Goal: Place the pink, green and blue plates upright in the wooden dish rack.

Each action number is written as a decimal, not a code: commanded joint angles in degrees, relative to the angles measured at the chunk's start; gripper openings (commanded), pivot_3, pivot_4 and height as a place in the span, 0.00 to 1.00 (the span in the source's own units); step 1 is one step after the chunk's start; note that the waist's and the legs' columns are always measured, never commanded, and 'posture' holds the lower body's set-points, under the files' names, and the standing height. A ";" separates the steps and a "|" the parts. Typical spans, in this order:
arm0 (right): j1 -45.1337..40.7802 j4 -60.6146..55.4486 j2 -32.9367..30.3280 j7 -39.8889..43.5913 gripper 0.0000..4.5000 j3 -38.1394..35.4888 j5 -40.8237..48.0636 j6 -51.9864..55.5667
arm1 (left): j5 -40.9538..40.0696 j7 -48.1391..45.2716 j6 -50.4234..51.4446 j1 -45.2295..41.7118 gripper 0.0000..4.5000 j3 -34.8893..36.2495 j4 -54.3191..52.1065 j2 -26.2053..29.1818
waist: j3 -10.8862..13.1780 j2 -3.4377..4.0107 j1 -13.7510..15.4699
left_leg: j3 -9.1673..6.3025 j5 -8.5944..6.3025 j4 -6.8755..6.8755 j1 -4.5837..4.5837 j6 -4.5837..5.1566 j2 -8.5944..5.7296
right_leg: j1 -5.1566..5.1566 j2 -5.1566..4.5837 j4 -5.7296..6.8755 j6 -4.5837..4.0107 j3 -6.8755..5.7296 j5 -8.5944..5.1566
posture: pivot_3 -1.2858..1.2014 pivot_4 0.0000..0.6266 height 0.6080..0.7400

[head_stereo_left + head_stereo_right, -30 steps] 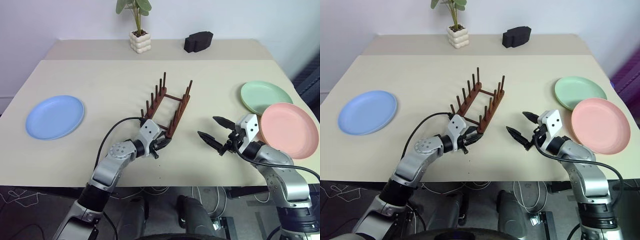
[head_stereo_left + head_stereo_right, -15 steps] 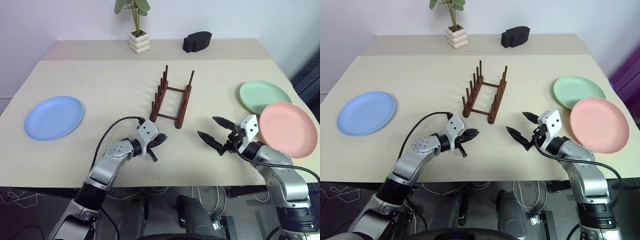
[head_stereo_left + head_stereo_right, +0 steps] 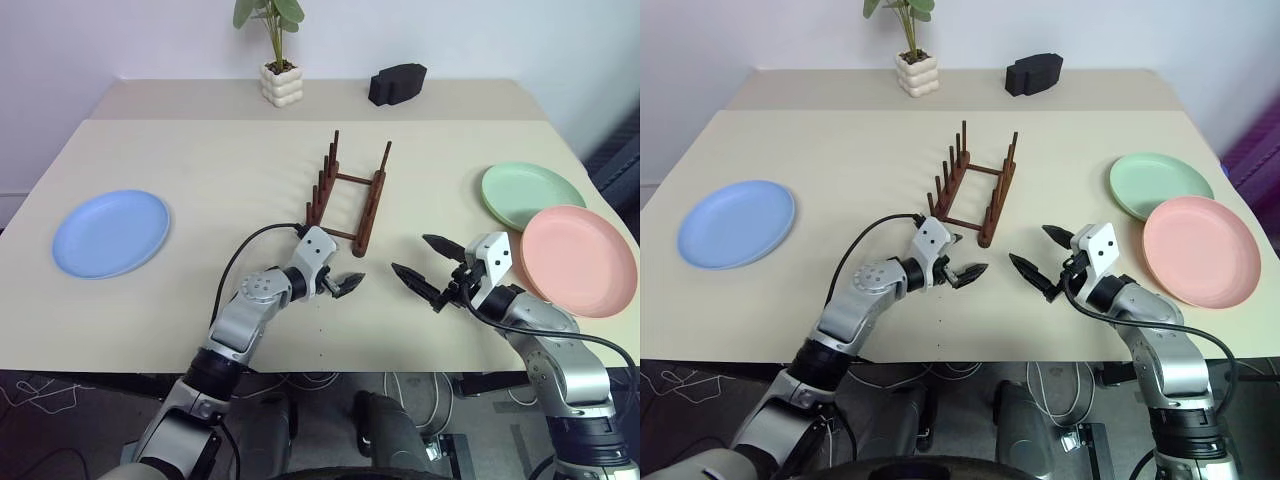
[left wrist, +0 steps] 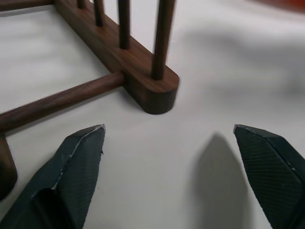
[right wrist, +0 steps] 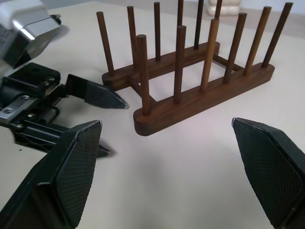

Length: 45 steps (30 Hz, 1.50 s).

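Observation:
Next, I push the rack's near end (image 3: 361, 246) around with my left gripper until the rails lie crosswise, because the wooden dish rack's rails (image 3: 371, 208) run away from me.
The wooden dish rack (image 3: 368, 218) stands empty at the table's middle, its rails running away from me. My left gripper (image 3: 345, 283) hovers open just in front of the rack's near right end (image 4: 152, 93), touching nothing. My right gripper (image 3: 425, 268) is open too, low over the table a little right of the rack (image 5: 200, 95), pointing left at it. The blue plate (image 3: 110, 232) lies flat at the far left. The green plate (image 3: 530, 193) lies at the right, and the pink plate (image 3: 577, 258) lies in front of it, overlapping its near edge.
A potted plant (image 3: 281, 82) and a black object (image 3: 397, 82) sit at the back of the beige table (image 3: 200, 160). The left arm's black cable (image 3: 255, 240) loops over the table near the rack's front.
The rack swung from slanted to nearly straight and sits a bit farther back. My left gripper moved right along the rack's near end and opened wide. The right arm stayed put.

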 commanded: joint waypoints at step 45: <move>0.23 -2.43 0.70 -0.76 1.00 -0.51 0.16 -1.32 | 3.04 2.97 -4.67 -5.04 0.16 4.35 9.94 -2.94 | 0.00 0.00 0.06 | -0.01 -0.01 0.04 -0.03 0.02 -0.06 | 0.00 -0.05 0.02 0.01 0.00 0.01 | 0.52 0.24 0.98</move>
